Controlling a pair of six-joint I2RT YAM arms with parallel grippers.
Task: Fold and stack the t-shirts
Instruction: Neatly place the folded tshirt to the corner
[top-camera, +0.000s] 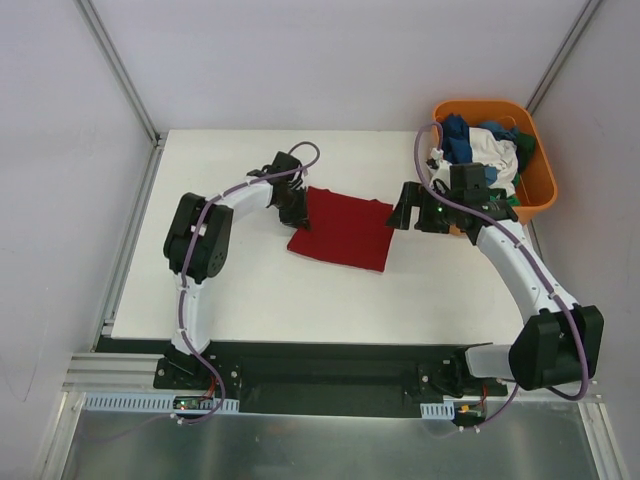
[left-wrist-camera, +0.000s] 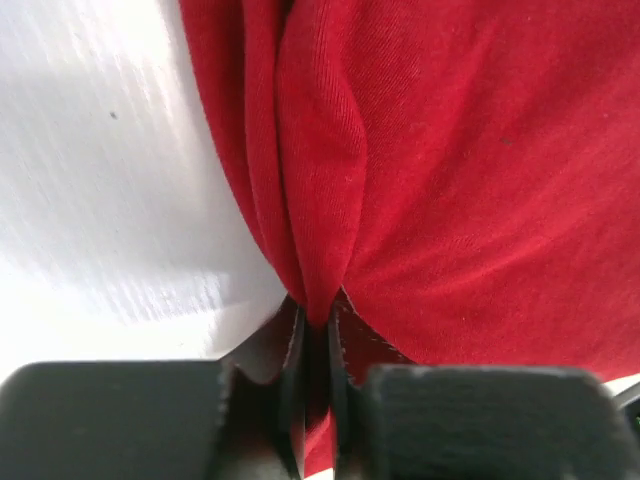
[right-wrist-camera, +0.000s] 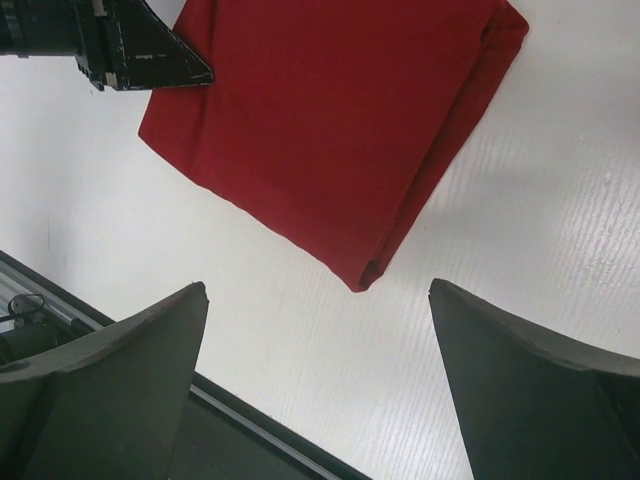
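Observation:
The robot's left gripper is pinching the folded red t-shirt's edge (top-camera: 312, 216), and the table corner (top-camera: 150, 287) beside its arm is free, so it should go on pulling until the t-shirt lies there.
A dark red t-shirt (top-camera: 345, 230) lies folded into a rough square on the white table (top-camera: 250, 290). My left gripper (top-camera: 297, 205) is at its left edge, shut on a pinched fold of the red cloth (left-wrist-camera: 316, 270). My right gripper (top-camera: 408, 213) is open and empty just off the shirt's right edge; in its wrist view the folded shirt (right-wrist-camera: 330, 130) lies ahead of its fingers (right-wrist-camera: 130, 370). Blue, white and green shirts (top-camera: 480, 150) are heaped in the orange tub (top-camera: 540, 185).
The orange tub stands at the table's back right corner, right behind my right wrist. The table's near edge and a black rail (top-camera: 330, 365) run in front of the arm bases. Grey walls enclose the table.

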